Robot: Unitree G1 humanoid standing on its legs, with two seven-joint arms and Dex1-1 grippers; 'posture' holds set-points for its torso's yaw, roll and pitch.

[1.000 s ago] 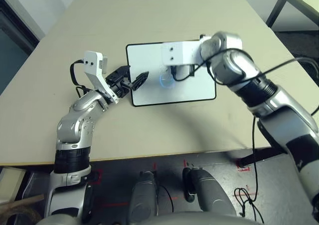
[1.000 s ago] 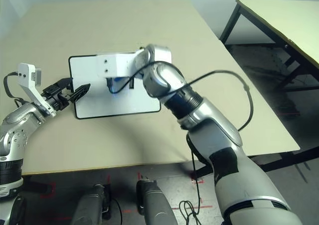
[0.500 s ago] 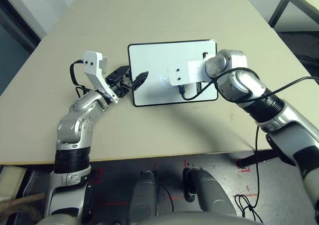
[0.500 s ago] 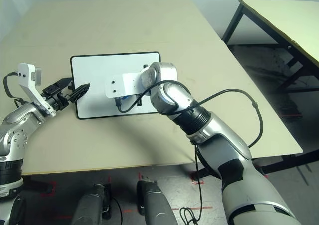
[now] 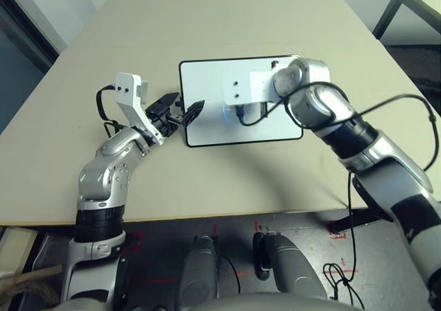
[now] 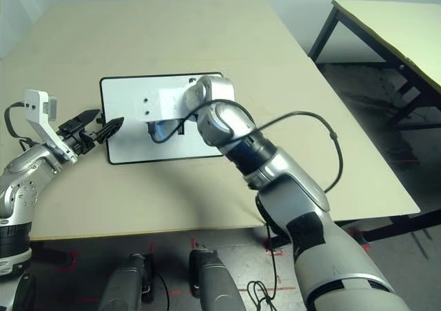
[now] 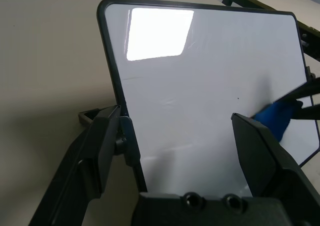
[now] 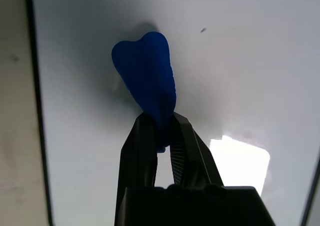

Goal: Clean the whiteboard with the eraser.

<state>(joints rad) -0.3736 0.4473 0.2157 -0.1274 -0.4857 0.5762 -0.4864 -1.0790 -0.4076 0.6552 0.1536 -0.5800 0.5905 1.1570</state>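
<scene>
Next, I turn my right gripper back from the near frame and sweep toward the far frame [image 5: 234, 58], because a dark speck [image 8: 203, 29] is on the whiteboard past the eraser.
The whiteboard [image 5: 207, 83] lies flat in the middle of the beige table, its surface white inside a thin black frame. My right gripper [image 8: 157, 118] reaches over it from the right, shut on the blue eraser [image 8: 145, 70], which presses on the board's left-centre [image 5: 229, 111]. My left gripper [image 5: 180, 109] is open at the board's left edge. One finger [image 7: 105, 146] sits outside the frame by a small black knob and the other finger [image 7: 260, 151] is over the white surface. The eraser [image 7: 275, 118] also appears in the left wrist view.
The beige table [image 5: 207, 180] has open surface around the board on all sides. A second table [image 6: 386, 28] stands off to the right across a gap of floor. A black cable [image 5: 413, 104] loops beside my right forearm.
My right gripper carried the eraser toward the board's near edge, then back toward its middle. The left arm has stayed put at the left edge.
</scene>
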